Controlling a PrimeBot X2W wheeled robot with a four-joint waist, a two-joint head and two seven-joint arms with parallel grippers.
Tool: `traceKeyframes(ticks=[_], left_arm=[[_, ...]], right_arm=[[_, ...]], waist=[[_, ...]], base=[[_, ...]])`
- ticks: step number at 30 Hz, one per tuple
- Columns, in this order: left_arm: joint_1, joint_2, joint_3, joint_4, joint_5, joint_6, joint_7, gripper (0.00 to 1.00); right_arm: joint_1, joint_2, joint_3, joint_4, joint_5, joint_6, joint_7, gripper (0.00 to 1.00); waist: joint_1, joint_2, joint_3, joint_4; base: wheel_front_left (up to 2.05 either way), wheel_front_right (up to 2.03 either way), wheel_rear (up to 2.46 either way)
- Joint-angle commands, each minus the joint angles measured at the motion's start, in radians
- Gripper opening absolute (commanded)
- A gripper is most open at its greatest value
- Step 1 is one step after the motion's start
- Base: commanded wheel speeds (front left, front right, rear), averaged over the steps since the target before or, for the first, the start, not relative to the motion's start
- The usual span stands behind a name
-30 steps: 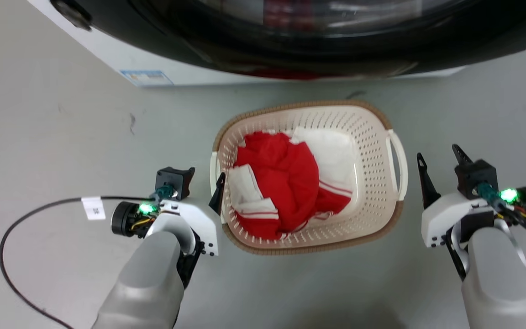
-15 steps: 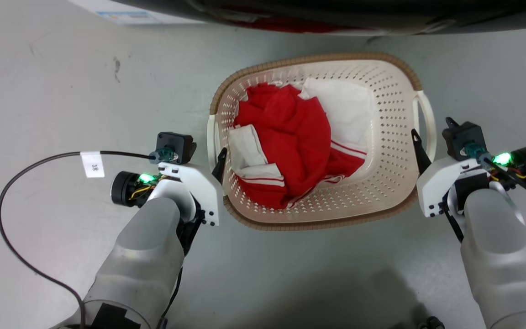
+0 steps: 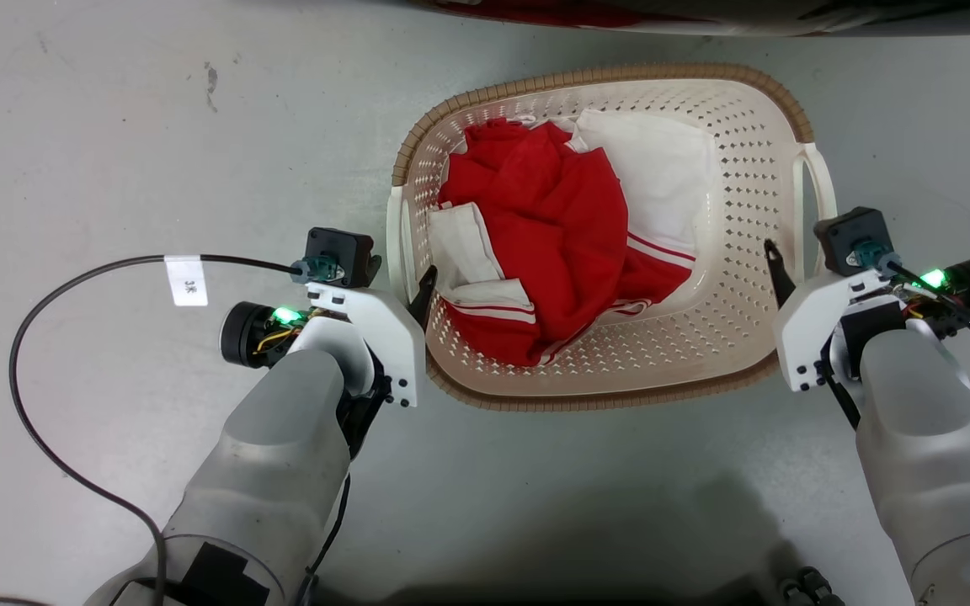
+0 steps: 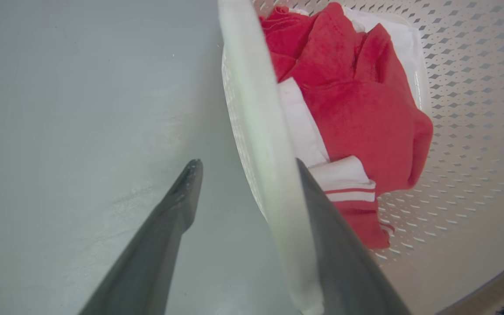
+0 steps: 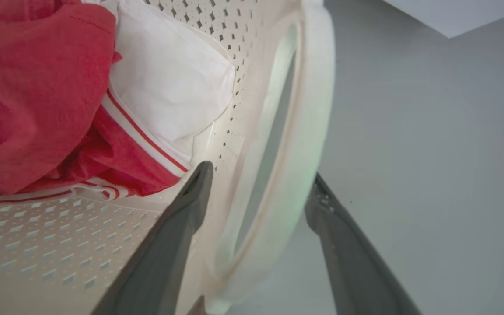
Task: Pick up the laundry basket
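The red garment (image 3: pixel 552 222) is lying slumped well below the brown rim (image 3: pixel 593 402) of the laundry basket, so it should stay in place and come along when I lift the basket.
The laundry basket (image 3: pixel 603 76) stands on the grey floor, cream with perforated walls and a brown rim. A red garment (image 3: pixel 561 236) and white cloth (image 3: pixel 662 177) lie inside it. My left gripper (image 3: pixel 407 282) is open astride the white left handle (image 4: pixel 256 109). That handle runs between the fingers and lies against the inner finger (image 4: pixel 322 210), which is on the basket side. My right gripper (image 3: pixel 798 257) is open too, straddling the white right handle (image 5: pixel 317 109). One finger (image 5: pixel 190 197) is inside the basket wall and the other is outside it.
The washing machine's dark front (image 3: pixel 704 13) runs along the top edge, just behind the basket. A black cable with a white tag (image 3: pixel 186 282) loops over the floor left of my left arm. Bare grey floor (image 3: pixel 114 126) surrounds the basket.
The head camera has tipped down, so the basket looks larger and higher. My right gripper has closed in from beside the basket and now straddles the right handle. The left stays at its handle.
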Motion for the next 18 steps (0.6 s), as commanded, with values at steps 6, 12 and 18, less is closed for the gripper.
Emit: traceKeyframes(ticks=[6, 12, 18], left_arm=[[-0.019, 0.009, -0.048, 0.023, -0.022, 0.001, 0.009, 0.0], [-0.012, 0.007, -0.074, 0.036, -0.039, -0.001, -0.001, 0.0], [0.013, 0.007, -0.101, 0.044, -0.064, -0.001, 0.005, 0.0]], right_arm=[[-0.023, 0.002, -0.025, 0.033, -0.029, -0.002, 0.01, 0.0], [-0.012, 0.003, -0.034, 0.056, -0.049, -0.002, 0.024, 0.0], [0.016, 0.011, -0.032, 0.076, -0.058, -0.002, 0.042, 0.0]], waist=[[-0.0001, 0.0001, 0.0, 0.005], [-0.0001, 0.0001, -0.034, 0.005], [-0.0001, 0.0001, -0.102, 0.006]], base=[[0.0, 0.0, 0.0], [0.0, 0.0, 0.0], [0.0, 0.0, 0.0]])
